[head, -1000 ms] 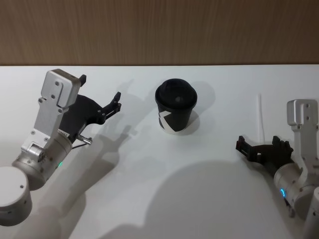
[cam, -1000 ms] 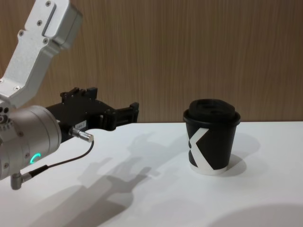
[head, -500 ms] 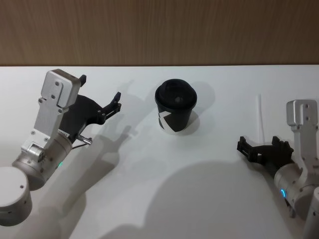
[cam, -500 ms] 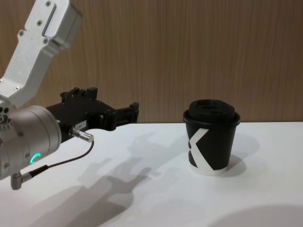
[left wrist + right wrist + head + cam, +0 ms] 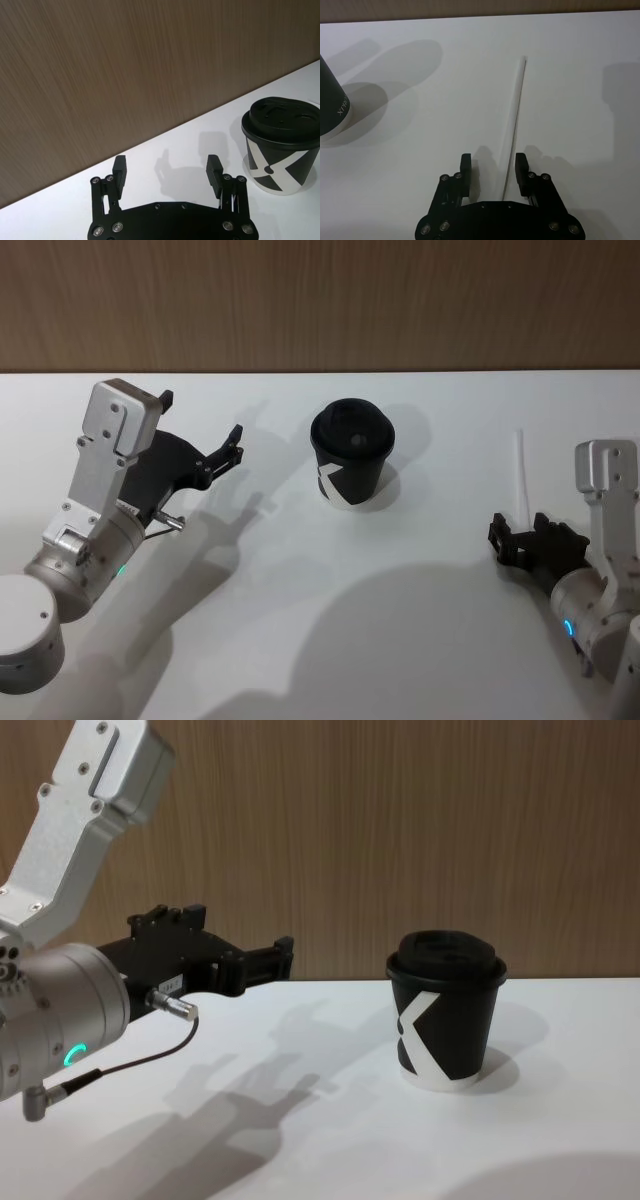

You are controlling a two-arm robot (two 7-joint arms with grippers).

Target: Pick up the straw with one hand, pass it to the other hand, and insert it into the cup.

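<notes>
I can lift the straw by its near end, and its far end (image 5: 519,434) should stick out stiffly, because the straw lies in one straight, even line (image 5: 521,478).
The straw (image 5: 521,470) lies flat on the white table at the right, running away from me. My right gripper (image 5: 522,540) hovers low over its near end, open. In the right wrist view the straw (image 5: 514,115) passes between the two fingers of that gripper (image 5: 493,169), closer to one finger and touching neither. The black cup (image 5: 352,455) with its lid on stands upright mid-table; it is also seen as the cup (image 5: 447,1012) and the cup (image 5: 280,145). My left gripper (image 5: 203,420) is held above the table left of the cup, open and empty, as also shown at the left gripper (image 5: 166,172) (image 5: 240,932).
The white table (image 5: 300,620) stretches wide in front of and around the cup. A wooden wall (image 5: 320,300) closes off the far edge. Arm shadows fall across the table's middle.
My right gripper has stayed in place, its fingers partly closing about the near end of the straw. The left arm, cup and straw have not moved.
</notes>
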